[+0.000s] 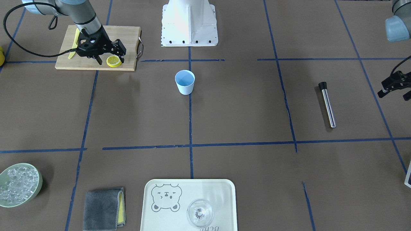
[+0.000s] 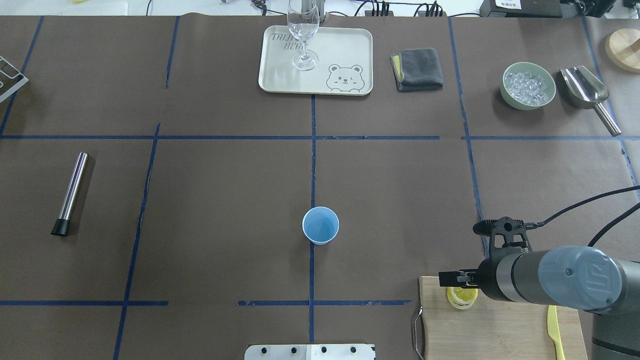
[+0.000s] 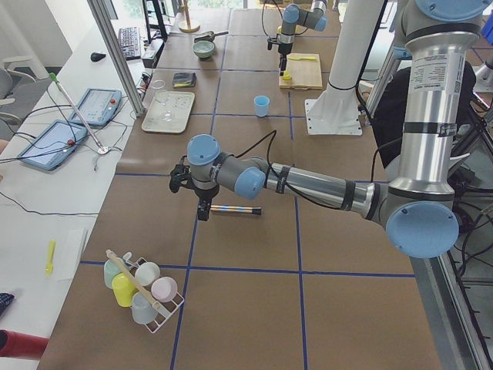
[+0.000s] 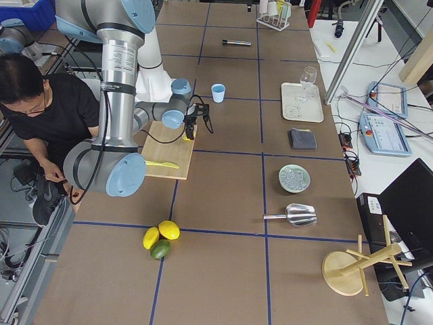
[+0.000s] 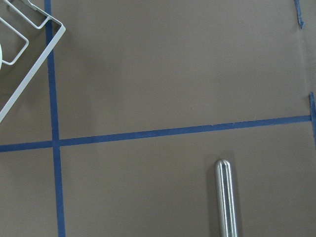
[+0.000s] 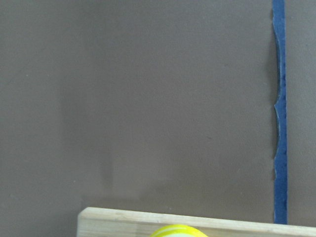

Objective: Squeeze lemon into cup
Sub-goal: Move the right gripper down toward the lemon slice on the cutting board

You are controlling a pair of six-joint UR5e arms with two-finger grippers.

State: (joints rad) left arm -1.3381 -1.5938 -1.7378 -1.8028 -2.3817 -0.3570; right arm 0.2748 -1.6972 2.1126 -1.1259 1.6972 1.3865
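Observation:
The steel rod's black end is thinner than the cup's opening. The steel rod will go inside and stick up above the cup's rim when I push.
The lemon is a yellow slice lying on a wooden cutting board at the robot's right. It also shows in the overhead view and at the bottom edge of the right wrist view. My right gripper is open and low over the board, with one finger on each side of the lemon. The light-blue cup stands upright and empty at the table's middle, also in the overhead view. My left gripper is open and empty, far from both, above a steel rod.
A yellow plastic knife lies on the board's far side. A tray holds a clear glass. A grey cloth, a green bowl of ice and a metal scoop sit along the operators' side.

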